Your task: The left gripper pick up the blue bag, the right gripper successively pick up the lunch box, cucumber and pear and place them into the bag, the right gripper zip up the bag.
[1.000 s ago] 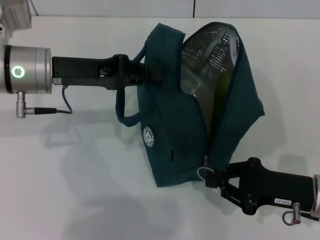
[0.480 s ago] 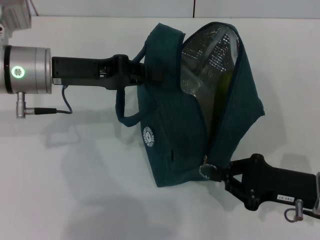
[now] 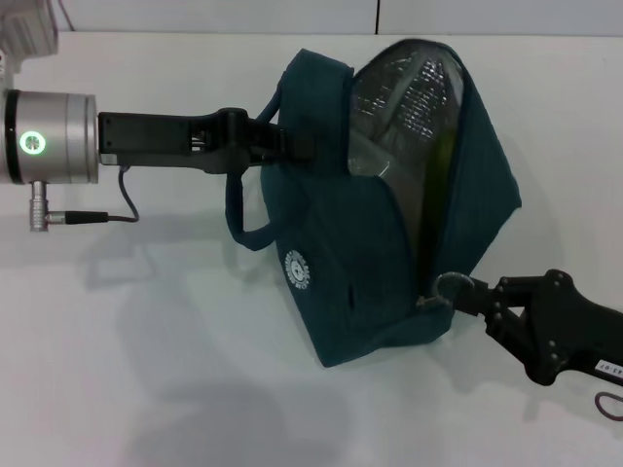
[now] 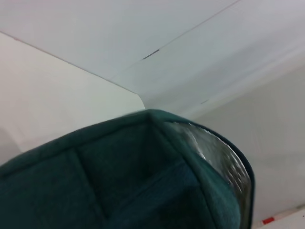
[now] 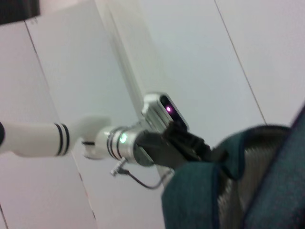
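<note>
My left gripper is holding the bag only by the fabric of its upper side. It should move down and keep the bag's lower side steady while the zipper pull goes up.
The blue bag stands tilted on the white table, its mouth open and the silver lining showing. My left gripper is shut on the fabric of the bag's upper side; a handle loops below it. At the bag's lower right corner my right gripper is shut on the ring zipper pull. A dark green strip inside may be the cucumber. The lunch box and pear are hidden. The left wrist view shows the bag's teal fabric close up. The right wrist view shows the bag's rim and the left arm.
The white table lies under the bag, with the bag's shadow on it. A cable hangs from the left wrist. A wall runs along the table's far edge.
My right gripper has moved right and slightly up with the zipper ring in it, running up the lower end of the opening. The bag's lower part has swung right. The left arm is still.
</note>
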`<act>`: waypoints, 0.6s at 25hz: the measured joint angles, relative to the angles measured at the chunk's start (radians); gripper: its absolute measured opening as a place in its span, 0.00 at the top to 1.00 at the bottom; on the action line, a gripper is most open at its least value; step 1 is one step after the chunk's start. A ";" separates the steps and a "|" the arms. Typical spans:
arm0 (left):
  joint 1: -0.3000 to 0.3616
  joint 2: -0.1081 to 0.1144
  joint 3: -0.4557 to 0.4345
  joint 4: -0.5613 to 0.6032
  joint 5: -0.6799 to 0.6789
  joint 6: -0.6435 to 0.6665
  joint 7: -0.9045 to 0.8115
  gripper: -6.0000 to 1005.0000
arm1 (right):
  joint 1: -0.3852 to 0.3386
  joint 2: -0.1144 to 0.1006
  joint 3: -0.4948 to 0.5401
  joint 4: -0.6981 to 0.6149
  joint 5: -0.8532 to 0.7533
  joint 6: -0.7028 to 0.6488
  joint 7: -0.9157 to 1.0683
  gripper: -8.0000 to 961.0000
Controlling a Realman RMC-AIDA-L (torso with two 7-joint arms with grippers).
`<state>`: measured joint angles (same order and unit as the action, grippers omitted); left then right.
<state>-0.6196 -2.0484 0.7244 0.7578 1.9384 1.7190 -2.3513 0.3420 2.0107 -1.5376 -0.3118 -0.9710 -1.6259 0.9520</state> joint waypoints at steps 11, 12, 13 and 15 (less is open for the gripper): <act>0.044 -0.011 0.000 -0.006 -0.096 0.002 0.166 0.86 | 0.017 0.003 0.001 -0.009 0.005 -0.028 -0.001 0.98; 0.053 -0.012 -0.001 -0.012 -0.116 0.001 0.187 0.84 | 0.018 0.003 0.001 -0.009 0.008 -0.030 -0.001 0.98; 0.063 -0.013 -0.002 -0.020 -0.142 0.001 0.211 0.81 | 0.019 0.004 0.001 -0.009 0.012 -0.032 -0.001 0.98; 0.079 -0.013 -0.003 -0.031 -0.189 0.001 0.250 0.76 | 0.020 0.005 0.002 -0.009 0.024 -0.036 -0.010 0.98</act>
<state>-0.5408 -2.0615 0.7213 0.7269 1.7491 1.7196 -2.1009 0.3618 2.0154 -1.5359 -0.3206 -0.9471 -1.6616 0.9415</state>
